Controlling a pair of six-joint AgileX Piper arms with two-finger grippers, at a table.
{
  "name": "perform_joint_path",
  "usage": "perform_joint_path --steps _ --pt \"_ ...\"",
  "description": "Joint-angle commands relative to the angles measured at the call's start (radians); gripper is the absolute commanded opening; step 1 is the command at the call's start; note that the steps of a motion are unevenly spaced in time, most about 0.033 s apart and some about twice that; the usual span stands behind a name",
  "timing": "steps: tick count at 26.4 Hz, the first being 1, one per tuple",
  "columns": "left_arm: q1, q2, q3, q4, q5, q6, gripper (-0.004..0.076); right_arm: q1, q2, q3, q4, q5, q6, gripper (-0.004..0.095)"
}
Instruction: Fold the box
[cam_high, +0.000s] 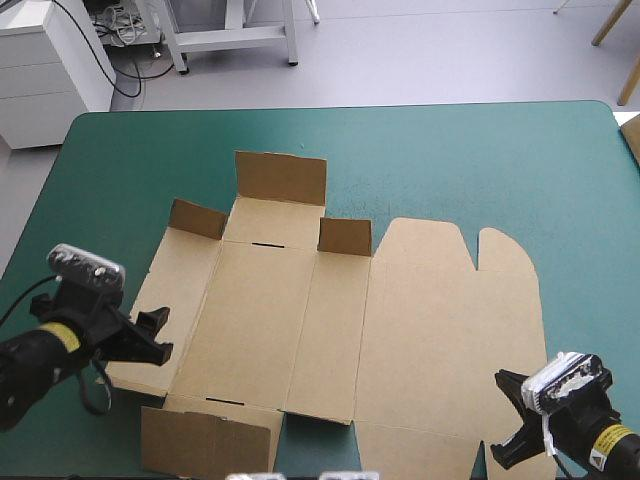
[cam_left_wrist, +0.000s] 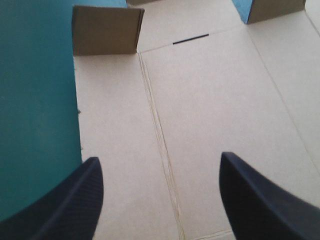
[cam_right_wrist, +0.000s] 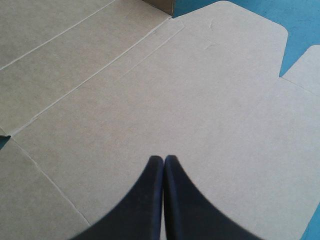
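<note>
The side panel (cam_high: 172, 300) has a pressed double crease (cam_high: 196, 317) along its inner edge, so it will swing up and become a straight side of the box when I lift it.
The brown box (cam_high: 330, 320) lies as a cut sheet spread flat on the teal-green cover. Its far flap (cam_high: 280, 178) and two small tabs (cam_high: 196, 218) (cam_high: 345, 236) stand raised, and a near flap (cam_high: 205, 440) is tilted up at the near left corner. My left gripper (cam_high: 158, 335) is at the sheet's left edge. In the left wrist view the left gripper (cam_left_wrist: 160, 195) is open above the side panel, with nothing between its fingers (cam_left_wrist: 75, 200). My right gripper (cam_high: 512, 420) is at the near right corner. In the right wrist view the right gripper (cam_right_wrist: 163, 167) is shut, its tip over the flat lid panel (cam_right_wrist: 200, 100).
Bare teal-green cover (cam_high: 450, 160) stretches beyond the sheet toward the far edge and the right edge. A strip of cover (cam_high: 70, 200) lies left of the sheet. A pale object (cam_high: 632, 135) shows at the table's right edge.
</note>
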Motion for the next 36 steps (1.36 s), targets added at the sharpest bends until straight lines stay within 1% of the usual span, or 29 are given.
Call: perform_joint_path --steps 1,3,6,9,11,13,18,23,28,30,31,36 --pt "-0.005 0.166 -0.122 -0.004 0.047 -0.002 0.0475 -0.005 0.009 -0.026 -0.004 -0.068 -0.002 -0.0021" --pt "-0.005 0.266 -0.182 -0.013 0.118 -0.002 0.0475 -0.005 0.009 -0.026 -0.004 -0.068 -0.002 -0.0021" --pt "-0.005 0.392 -0.254 -0.009 0.193 0.002 0.0475 -0.005 0.009 -0.026 -0.004 -0.068 -0.002 -0.0021" --pt "-0.003 0.510 -0.319 -0.007 0.283 0.038 0.0475 -0.005 0.009 -0.026 -0.004 -0.068 -0.002 -0.0021" --pt "0.018 0.561 -0.341 -0.049 0.281 0.052 0.0475 -0.005 0.009 -0.026 -0.004 -0.068 -0.002 -0.0021" --pt "0.058 0.602 -0.354 -0.122 0.281 0.099 0.0475 -0.005 0.009 -0.026 -0.004 -0.068 -0.002 -0.0021" --pt "0.230 0.664 -0.354 -0.283 0.281 0.227 0.0475 -0.005 0.009 -0.026 -0.004 -0.068 -0.002 -0.0021" --pt "0.415 0.676 -0.354 -0.276 0.283 0.323 0.0475 -0.005 0.009 -0.026 -0.004 -0.068 -0.002 -0.0021" --pt "0.546 0.700 -0.354 -0.273 0.283 0.361 0.0475 -0.005 0.009 -0.026 -0.004 -0.068 -0.002 -0.0021" --pt "0.603 0.726 -0.354 -0.308 0.283 0.361 0.0475 -0.005 0.009 -0.026 -0.004 -0.068 -0.002 -0.0021" --pt "0.633 0.751 -0.354 -0.361 0.283 0.363 0.0475 -0.005 0.009 -0.026 -0.004 -0.068 -0.002 -0.0021" --pt "0.642 0.823 -0.298 -0.399 0.285 0.363 0.0475 -0.005 0.009 -0.026 -0.004 -0.068 -0.002 -0.0021"
